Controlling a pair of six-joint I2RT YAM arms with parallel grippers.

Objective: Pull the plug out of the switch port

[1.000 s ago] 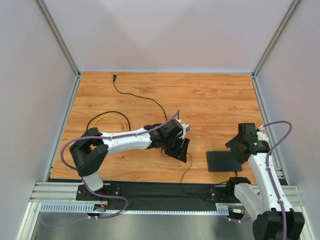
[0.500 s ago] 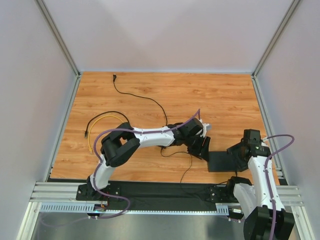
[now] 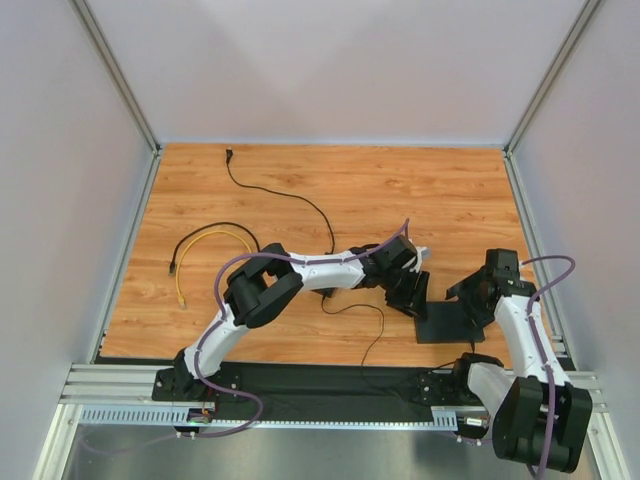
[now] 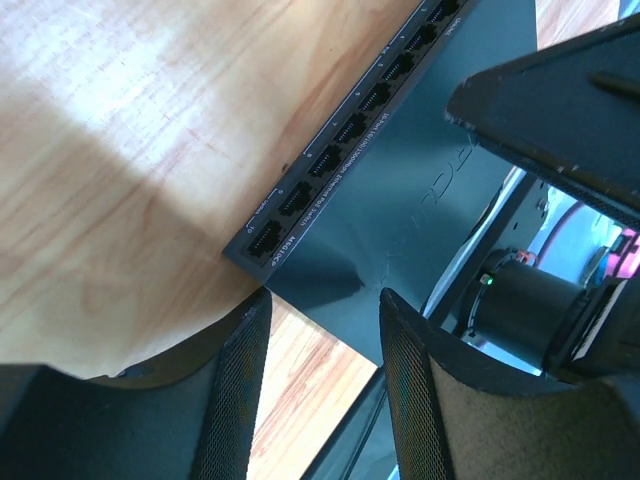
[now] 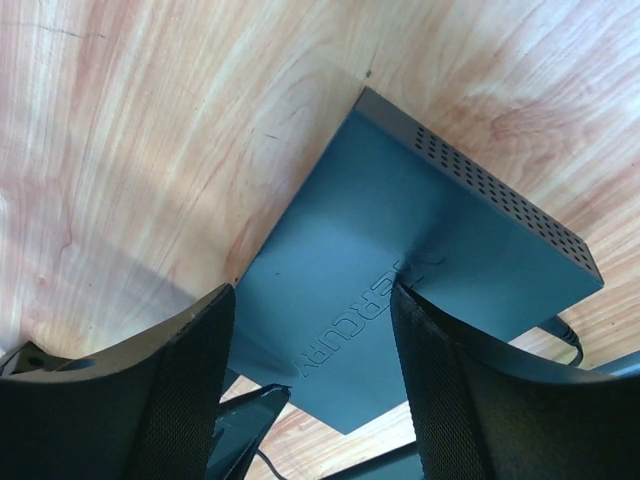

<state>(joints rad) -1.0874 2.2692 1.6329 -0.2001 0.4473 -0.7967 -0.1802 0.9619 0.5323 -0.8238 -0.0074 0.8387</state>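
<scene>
The switch's cable end (image 3: 473,347) sits near the table's front edge, so next my right gripper moves off the switch's top and turns the switch by its vented end (image 5: 482,186).
The switch (image 3: 440,325) is a flat black slab lying near the table's front right. In the left wrist view the switch (image 4: 420,180) shows a row of ports (image 4: 330,160), and no plug sits in those that show. My left gripper (image 3: 412,293) is open, with its fingers either side of the switch's corner (image 4: 323,300). My right gripper (image 3: 470,300) is open and hovers over the switch's lettered top (image 5: 400,210), its jaws spread wide (image 5: 312,295). A dark cable end (image 5: 562,335) shows past the switch's far edge; I cannot tell whether it is plugged in.
A thin black cable (image 3: 372,325) runs from the black box under the left arm toward the front edge. Another black cable (image 3: 280,195) runs to the back left. A yellow cable (image 3: 215,236) with a black loop lies at the left. Walls stand on three sides.
My left arm has swung right from the table's middle to the switch's left corner. My right gripper has shifted slightly and now sits over the switch.
</scene>
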